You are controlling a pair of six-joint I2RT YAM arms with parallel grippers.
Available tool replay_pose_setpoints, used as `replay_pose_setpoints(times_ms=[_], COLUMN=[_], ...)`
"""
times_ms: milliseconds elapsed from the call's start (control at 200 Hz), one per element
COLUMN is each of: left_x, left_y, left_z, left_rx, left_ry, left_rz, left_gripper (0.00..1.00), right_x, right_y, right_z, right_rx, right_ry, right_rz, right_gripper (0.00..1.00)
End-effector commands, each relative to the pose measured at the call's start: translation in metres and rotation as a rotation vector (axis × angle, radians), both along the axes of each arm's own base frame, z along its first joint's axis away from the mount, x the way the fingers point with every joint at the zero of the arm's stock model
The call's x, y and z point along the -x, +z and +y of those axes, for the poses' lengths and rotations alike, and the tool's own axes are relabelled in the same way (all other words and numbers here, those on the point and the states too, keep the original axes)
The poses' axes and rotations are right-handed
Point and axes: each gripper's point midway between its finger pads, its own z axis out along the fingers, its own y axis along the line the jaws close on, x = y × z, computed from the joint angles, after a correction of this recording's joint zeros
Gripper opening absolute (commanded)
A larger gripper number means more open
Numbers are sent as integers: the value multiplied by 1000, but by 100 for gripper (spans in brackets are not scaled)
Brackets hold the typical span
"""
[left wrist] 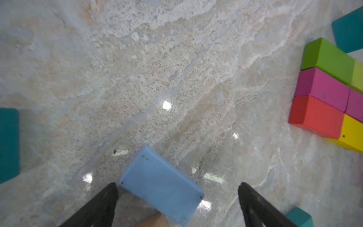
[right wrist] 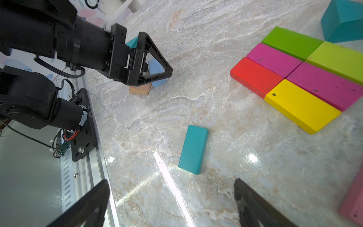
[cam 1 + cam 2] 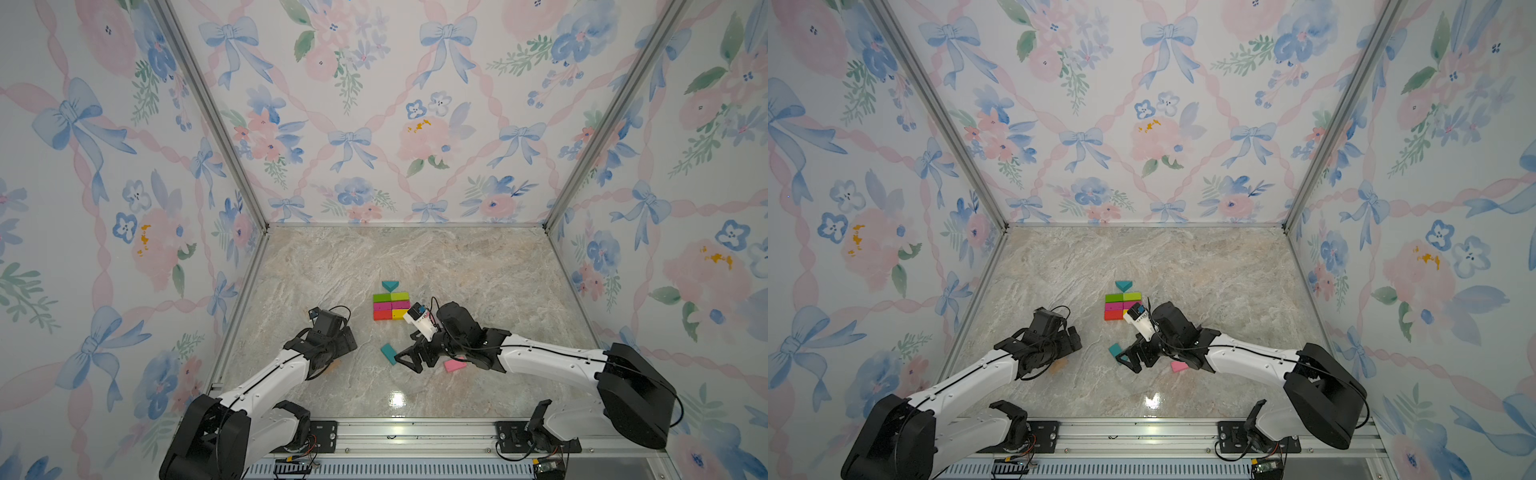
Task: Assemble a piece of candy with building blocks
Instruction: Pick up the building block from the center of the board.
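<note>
I should move past the light blue block before my fingers close on its tan neighbour [image 2: 140, 89] [image 1: 155, 220], because the light blue block is within the opening of my left gripper.
Several building blocks lie flat and joined as a rectangle [image 3: 390, 305] [image 2: 306, 78] in green, lime, magenta, red and yellow, with a teal wedge [image 3: 390, 285] just behind it. My left gripper [image 1: 177, 188] [image 2: 155, 64] is open, fingers either side of a tilted light blue block [image 1: 161, 186] that leans on a tan block [image 2: 140, 89]. My right gripper [image 2: 170, 184] [image 3: 409, 359] is open and empty over the floor, a loose teal flat block [image 2: 193, 149] [image 3: 388, 353] just ahead of its fingertips. A pink block [image 3: 455, 365] lies under the right arm.
Another teal block [image 1: 8, 143] lies near the left gripper. An aluminium rail [image 3: 415, 432] with both arm bases runs along the front edge. Floral walls enclose the marble floor [image 3: 415, 257] on three sides.
</note>
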Motion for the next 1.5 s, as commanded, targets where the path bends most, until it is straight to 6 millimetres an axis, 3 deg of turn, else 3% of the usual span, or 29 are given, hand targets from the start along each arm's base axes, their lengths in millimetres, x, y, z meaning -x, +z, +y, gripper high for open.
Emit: replay_pose_setpoints(times_ms=[0,245,510,805,1120,1325,1495], left_x=[33,58,69,80,79,69,62], left_y=[-20,-20,-15,-17,-13,-5,-3], left_z=[-9,-28,-21,-19,-19,-25,-26], left_rx=[68,137,-22,-86,-88,-109,-146], left_ry=[6,-31,-84,-84,-72,-93,-113], left_rz=[109,125,179,192,184,174,167], left_gripper=[98,98,97,74,41,35,41], right_x=[-2,-3,-6,-6,-4,2,6], right_y=[-2,3,3,8,4,0,-2], right_z=[-4,-15,-30,-37,-43,-44,-48], right_rx=[-10,-4,14,9,13,-20,-24], right_ry=[2,-16,-56,-60,-62,-73,-81], right_rz=[1,-14,-32,-52,-55,-27,-22], right_gripper=[99,99,99,99,99,99,99])
